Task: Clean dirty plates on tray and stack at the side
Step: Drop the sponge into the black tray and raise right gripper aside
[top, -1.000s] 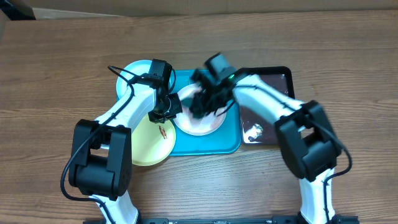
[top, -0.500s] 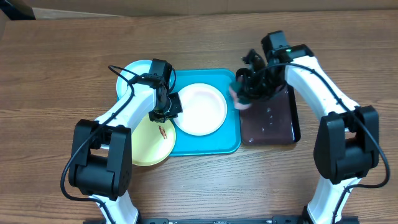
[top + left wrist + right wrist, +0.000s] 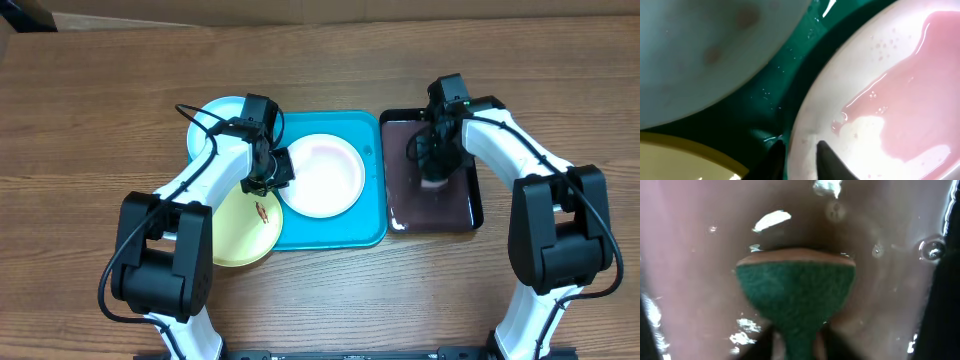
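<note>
Next, I close my left gripper on the white plate's rim and tip the plate over the black tray before I stack it, because pinkish water is pooling on the plate.
The white plate lies on the turquoise tray, wet with pinkish water; it also shows in the left wrist view. My left gripper is shut on the white plate's left rim, its fingertips straddling the edge. The light blue plate and the yellow-green plate, with a reddish smear, lie on the left part of the tray. My right gripper is shut on the green sponge and holds it down in the black tray.
The black tray holds brownish water and stands right next to the turquoise tray. Bare wooden table surrounds everything. The light blue plate fills the upper left of the left wrist view.
My right gripper has carried the sponge from the white plate rightwards to the black tray and lowered it into the water. The left gripper has stayed on the white plate's rim.
</note>
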Controlling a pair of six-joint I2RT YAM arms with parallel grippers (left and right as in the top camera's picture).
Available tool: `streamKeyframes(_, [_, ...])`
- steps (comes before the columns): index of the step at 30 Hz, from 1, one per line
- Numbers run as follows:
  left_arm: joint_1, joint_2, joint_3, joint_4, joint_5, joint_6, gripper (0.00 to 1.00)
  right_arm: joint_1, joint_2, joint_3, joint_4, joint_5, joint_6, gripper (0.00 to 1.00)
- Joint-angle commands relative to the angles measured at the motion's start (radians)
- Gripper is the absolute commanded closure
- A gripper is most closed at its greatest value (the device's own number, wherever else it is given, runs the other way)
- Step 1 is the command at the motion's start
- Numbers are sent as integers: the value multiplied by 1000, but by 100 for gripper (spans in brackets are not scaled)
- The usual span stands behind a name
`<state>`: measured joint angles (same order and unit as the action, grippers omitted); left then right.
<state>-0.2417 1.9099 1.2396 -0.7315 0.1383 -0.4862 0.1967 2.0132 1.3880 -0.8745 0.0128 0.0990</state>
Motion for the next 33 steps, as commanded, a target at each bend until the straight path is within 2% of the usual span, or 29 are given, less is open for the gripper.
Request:
streamKeyframes(1, [-22, 0, 19, 4, 8, 11, 69, 3, -26, 10, 8, 14, 10, 36])
streamKeyframes(5, [-30, 0, 19, 2, -16, 11, 67, -30, -28, 142, -80, -92, 12, 39])
streamKeyframes(12, [-35, 0, 17, -3, -39, 11, 67, -121, -28, 259, -122, -96, 69, 36])
streamKeyframes(18, [-43, 0, -19, 23, -64, -11, 79, -252, -26, 259, -156, -96, 85, 33])
streamKeyframes(19, [-43, 0, -24, 29, -65, -12, 83, -270, -26, 259, -161, -95, 84, 21])
streamKeyframes(20, [-43, 0, -26, 30, -65, -12, 88, -289, -26, 259, -163, -96, 84, 0])
streamKeyframes(23, [-43, 0, -25, 35, -64, -12, 96, -332, -26, 259, -159, -93, 84, 0])
streamKeyframes(30, [-27, 0, -10, 37, 35, -6, 96, -380, -26, 259, -148, -93, 84, 0])
streamKeyframes(33, [-14, 0, 18, 36, 97, 41, 96, -382, -26, 259, -148, -93, 84, 0])
